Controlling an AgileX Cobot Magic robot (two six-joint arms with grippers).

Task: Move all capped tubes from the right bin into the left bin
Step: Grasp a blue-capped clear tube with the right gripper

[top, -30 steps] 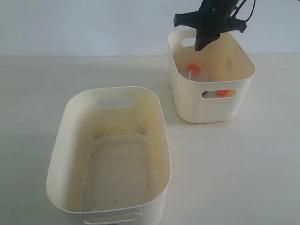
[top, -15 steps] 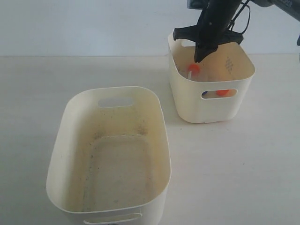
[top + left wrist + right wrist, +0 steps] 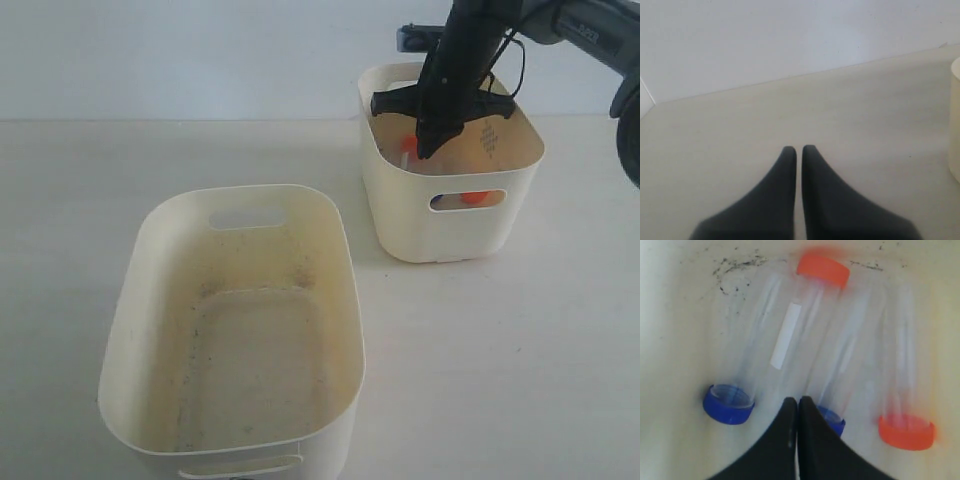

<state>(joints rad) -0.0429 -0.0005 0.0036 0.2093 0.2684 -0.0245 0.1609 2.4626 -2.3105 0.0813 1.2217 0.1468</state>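
The second blue-capped tube (image 3: 841, 360) has its narrow width lined up with my right gripper's fingers, so I should keep going down until the fingers straddle its blue cap end (image 3: 832, 419).
The right bin (image 3: 400, 205), small and tall, stands at the back right. My right gripper (image 3: 428, 150) reaches down inside it, shut with nothing between its fingers. Its tips (image 3: 798, 401) hover just above several capped tubes lying on the bin floor: a blue-capped one (image 3: 728, 403), an orange-capped one with a white label (image 3: 822, 268), a second blue-capped one (image 3: 832, 419) partly behind the fingers, and another orange-capped one (image 3: 906, 431). The left bin (image 3: 150, 280), wide with dark specks on its floor, holds no tubes. My left gripper (image 3: 798, 149) is shut over bare table.
A pale wall runs behind the table. In the left wrist view a cream bin edge (image 3: 955, 125) shows at the frame's side. The bins stand a short gap apart on the white tabletop (image 3: 500, 350).
My right gripper has come down from above the right bin's rim into the bin, close over the tubes. The bins have not moved.
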